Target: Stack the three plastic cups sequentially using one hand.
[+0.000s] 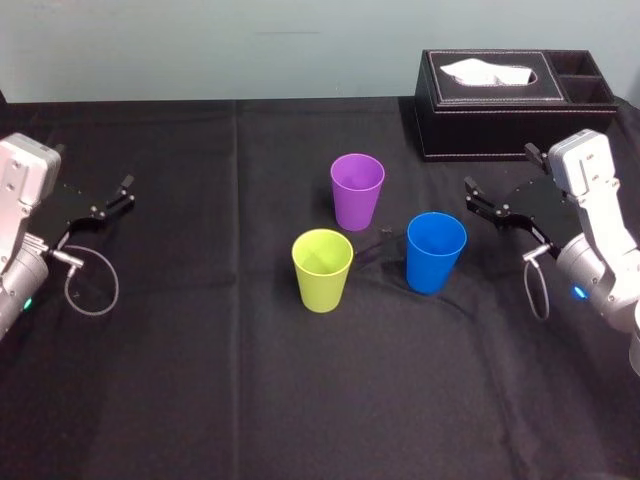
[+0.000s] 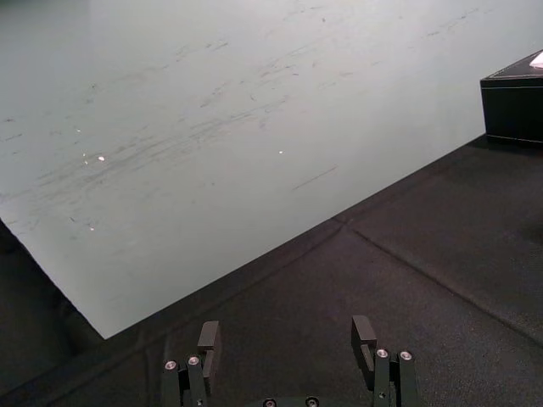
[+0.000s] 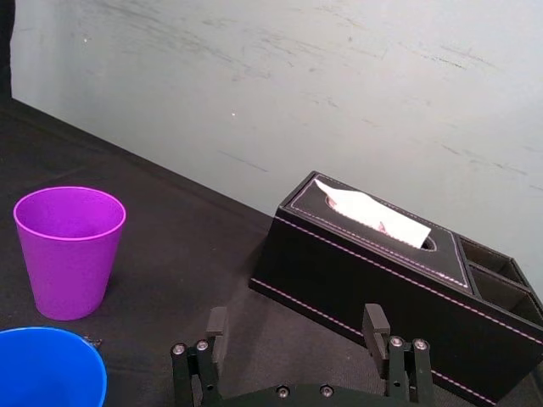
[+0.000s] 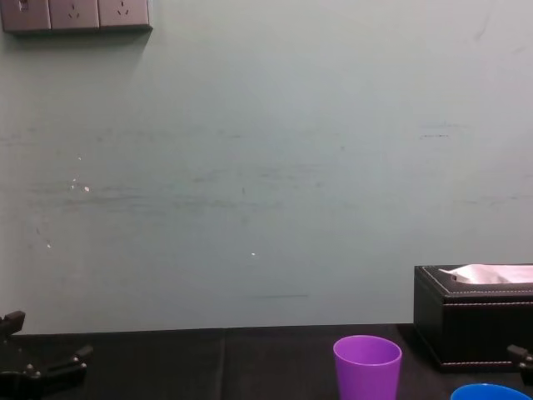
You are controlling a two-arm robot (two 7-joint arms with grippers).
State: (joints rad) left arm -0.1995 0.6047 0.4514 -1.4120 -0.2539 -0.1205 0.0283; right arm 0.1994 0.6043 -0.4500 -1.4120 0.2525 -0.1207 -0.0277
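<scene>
I expect the blue cup (image 4: 490, 392) to slide in nearly to its rim once I lower it and let go, as the purple cup narrows from a wide opening (image 4: 367, 350).
Three cups stand upright and apart on the black cloth. The purple cup (image 1: 357, 190) is farthest back, the yellow-green cup (image 1: 322, 270) is front left, and the blue cup (image 1: 435, 252) is front right. My right gripper (image 1: 469, 196) hovers just right of the blue cup, open and holding nothing. Its wrist view has the open fingers (image 3: 217, 326) low in front, with the purple cup (image 3: 69, 250) and the blue cup's rim (image 3: 47, 369) off to the left. My left gripper (image 1: 128, 192) is parked far left, open and empty, as its own wrist view (image 2: 287, 337) also shows.
A black leather tissue box (image 1: 510, 100) with a white tissue stands at the back right, behind the right arm. A pale wall (image 4: 266, 183) rises behind the table. Bare black cloth (image 1: 200, 380) spreads in front of and to the left of the cups.
</scene>
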